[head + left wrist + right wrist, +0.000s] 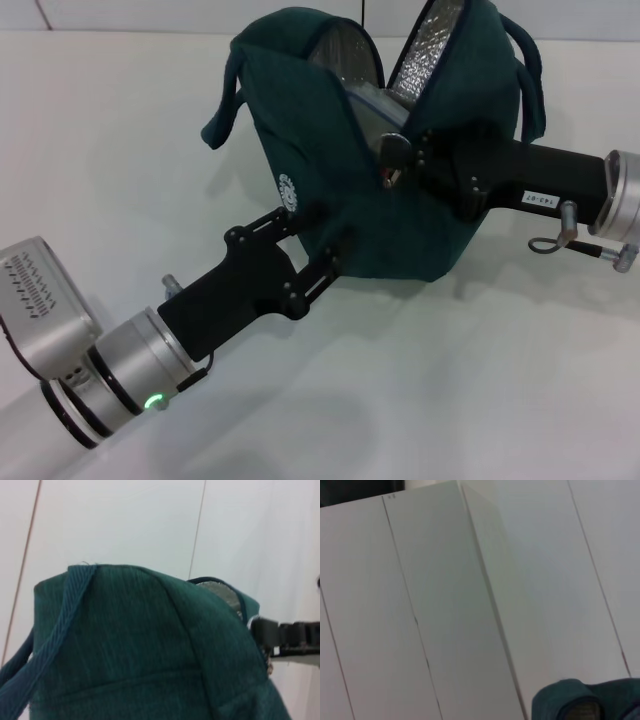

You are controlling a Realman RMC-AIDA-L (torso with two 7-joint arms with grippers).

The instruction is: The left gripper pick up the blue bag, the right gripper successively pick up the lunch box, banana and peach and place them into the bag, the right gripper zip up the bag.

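The zipper ring (397, 148) is pulling the blue bag out of my left gripper's fingers, so I should gently move the zipper ring back and let my left gripper clamp the bag's side (287, 196).
The blue bag (400, 220) stands on the white table with its top gaping, so the silver lining (430, 45) shows. My left gripper (322, 235) reaches in from the lower left and is partly open at the bag's lower side wall. From the right, my right gripper (392, 160), with its white label, sits at the near end of the bag's opening, against the zipper line. A clear edge with a blue rim inside the opening looks like the lunch box (372, 100). The banana and peach are hidden. The left wrist view shows the bag (140, 650) close up, with the right gripper (280, 632) beside it.
One bag handle (222, 110) hangs off the left side and the other handle (530, 80) loops at the right. A small loop of black cable (545, 243) hangs by the right wrist. White table (120, 150) surrounds the bag. White wall panels (445, 605) fill the right wrist view.
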